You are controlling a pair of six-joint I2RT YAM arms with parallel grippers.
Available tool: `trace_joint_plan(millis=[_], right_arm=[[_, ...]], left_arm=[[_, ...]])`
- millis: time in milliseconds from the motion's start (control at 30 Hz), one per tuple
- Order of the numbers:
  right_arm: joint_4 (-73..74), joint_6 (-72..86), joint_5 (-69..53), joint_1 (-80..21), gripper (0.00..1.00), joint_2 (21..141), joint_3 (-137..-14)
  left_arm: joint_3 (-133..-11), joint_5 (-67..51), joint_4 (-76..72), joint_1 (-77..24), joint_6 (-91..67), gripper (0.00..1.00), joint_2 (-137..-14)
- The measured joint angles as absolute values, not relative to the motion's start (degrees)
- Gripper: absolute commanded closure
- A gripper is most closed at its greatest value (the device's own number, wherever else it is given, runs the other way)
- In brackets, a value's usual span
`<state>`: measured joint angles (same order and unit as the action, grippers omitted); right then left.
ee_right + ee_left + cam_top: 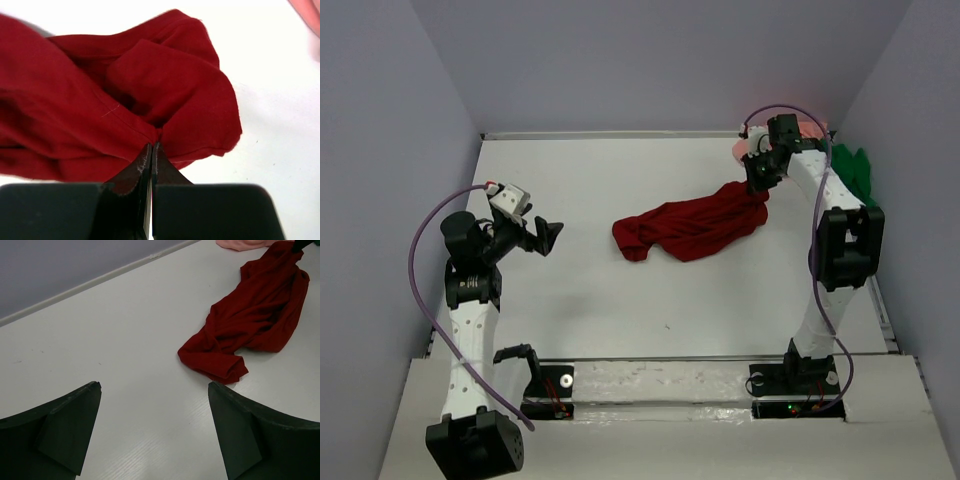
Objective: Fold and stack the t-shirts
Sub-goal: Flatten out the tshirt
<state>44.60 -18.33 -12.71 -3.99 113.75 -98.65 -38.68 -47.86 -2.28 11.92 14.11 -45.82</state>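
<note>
My right gripper is the only one holding the bunched dark red t-shirt (702, 224). My left gripper should grab the t-shirt's loose end (632, 238) before both grippers lift and stretch the t-shirt.
The dark red t-shirt (692, 228) lies crumpled mid-table, stretched toward the back right. My right gripper (761, 186) is shut on its far right end; in the right wrist view the jaws pinch a fold of red t-shirt (150, 100) at their tips (151, 146). The salmon pink t-shirt (812, 130) lies in the back right corner, mostly hidden by the right arm, and the bright green t-shirt (855, 170) sits next to it by the right wall. My left gripper (548, 236) hovers open at the left, empty, its fingers (65, 425) spread above bare table short of the red t-shirt (250, 320).
White table (600, 180) enclosed by grey walls at the back and both sides. A strip runs along the near edge between the arm bases (660, 385). A pink edge (240, 244) shows at the top of the left wrist view.
</note>
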Motion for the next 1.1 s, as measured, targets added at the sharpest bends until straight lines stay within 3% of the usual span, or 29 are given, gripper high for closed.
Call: trace_joint_plan(millis=[333, 633, 867, 1100], right_arm=[[52.36, -18.46, -22.79, -3.99, 1.0, 99.29, -107.0], [54.17, -19.75, -28.25, -3.99, 1.0, 80.29, -102.3], [56.99, -21.23, -28.53, -3.99, 1.0, 79.46, -96.27], [58.54, -21.54, -29.17, -3.99, 1.0, 79.42, -97.89]], left_arm=[[-38.68, -48.25, -2.28, 11.92, 14.06, 0.01, -45.76], [-38.7, -49.23, -2.09, 11.7, 13.8, 0.01, -45.93], [-38.7, -49.32, -0.32, 10.09, 13.98, 0.01, -46.65], [-38.83, -49.3, -0.03, 8.71, 14.17, 0.01, -47.57]])
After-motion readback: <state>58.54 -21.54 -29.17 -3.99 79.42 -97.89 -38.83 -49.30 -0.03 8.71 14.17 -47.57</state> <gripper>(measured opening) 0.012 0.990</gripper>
